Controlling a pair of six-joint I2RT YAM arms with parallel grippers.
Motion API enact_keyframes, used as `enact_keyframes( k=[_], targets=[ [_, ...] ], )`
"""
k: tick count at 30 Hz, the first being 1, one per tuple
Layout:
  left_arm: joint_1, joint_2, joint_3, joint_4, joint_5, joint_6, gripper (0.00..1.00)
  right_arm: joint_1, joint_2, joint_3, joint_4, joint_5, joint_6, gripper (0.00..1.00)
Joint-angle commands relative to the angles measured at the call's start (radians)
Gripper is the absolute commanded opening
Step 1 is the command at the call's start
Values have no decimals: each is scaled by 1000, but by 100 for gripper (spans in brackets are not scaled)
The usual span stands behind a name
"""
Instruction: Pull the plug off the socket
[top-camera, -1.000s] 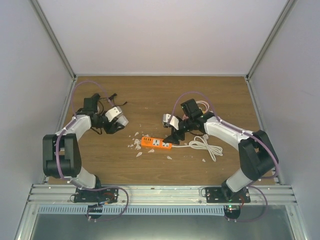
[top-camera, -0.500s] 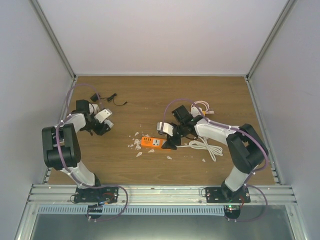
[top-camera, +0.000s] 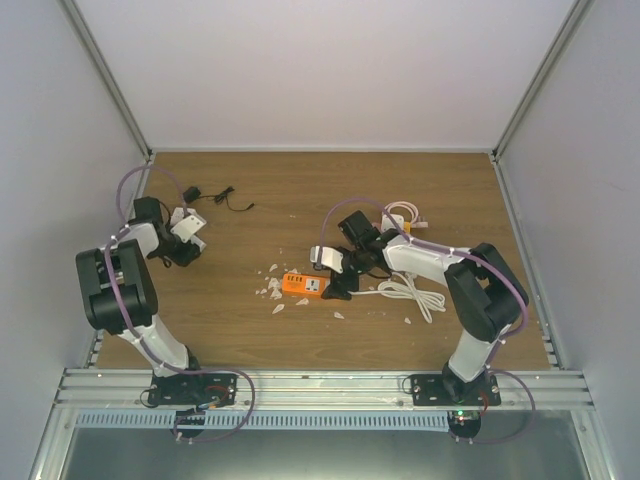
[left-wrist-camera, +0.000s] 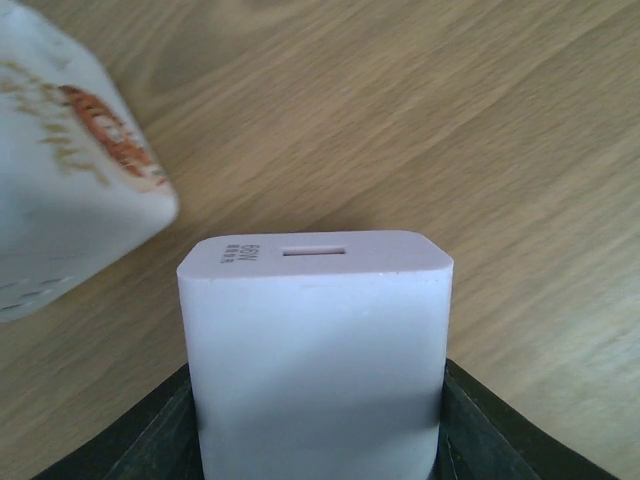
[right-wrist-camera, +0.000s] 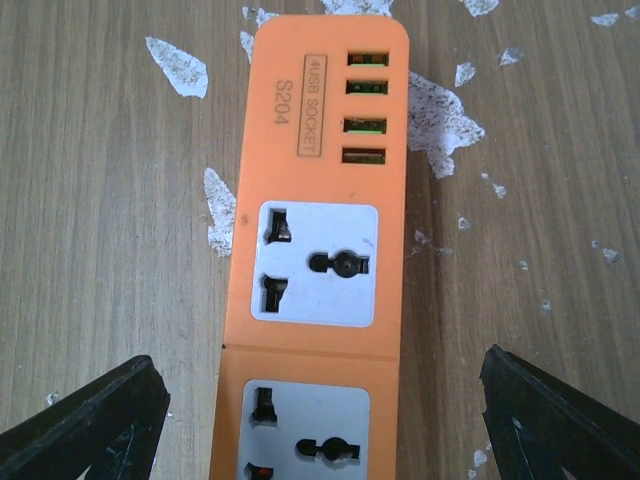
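Next, I shift aside the empty orange power strip blocking the table's middle, my left gripper taking its USB end while my right gripper moves its cord.
The orange power strip (top-camera: 305, 285) lies mid-table; in the right wrist view (right-wrist-camera: 320, 270) its two visible sockets and USB ports are empty. My right gripper (right-wrist-camera: 322, 415) is open, with its black fingers spread either side of the strip, low over it; it also shows in the top view (top-camera: 338, 288). My left gripper (left-wrist-camera: 315, 435) is shut on a white plug block (left-wrist-camera: 315, 330) with a USB slot on its end, held just above the wood. This gripper is at the far left of the table (top-camera: 183, 250), well apart from the strip.
White worn patches in the tabletop show left of the strip. Its coiled white cord (top-camera: 412, 293) lies to the right, with a white-pink cable (top-camera: 405, 213) behind. A black adapter with a thin cable (top-camera: 215, 195) lies back left. A white block with orange print (left-wrist-camera: 60, 170) sits beside the held plug.
My left arm has drawn back to the left, carrying the white plug away from the strip. My right gripper has shifted left along the strip and lower over it.
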Motion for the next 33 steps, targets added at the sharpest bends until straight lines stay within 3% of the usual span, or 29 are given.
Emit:
enact_keyframes(
  k=[1, 5, 14, 17, 27, 33],
  targets=[
    [34, 45, 54, 5, -63, 37, 45, 9, 2, 34, -23, -13, -11, 87],
    [45, 56, 72, -17, -61, 46, 49, 10, -9, 38, -31, -14, -9, 87],
    [42, 28, 107, -72, -3, 67, 78, 7, -47, 43, -66, -2, -23, 87],
    [26, -4, 105, -94, 25, 88, 83, 4, -65, 42, -83, 8, -34, 87],
    [-94, -148, 93, -187, 228, 199, 88, -48, -141, -10, -190, 50, -97, 82],
    [-249, -187, 84, -237, 330, 227, 90, -112, -207, -51, -261, 94, -122, 79]
  ],
)
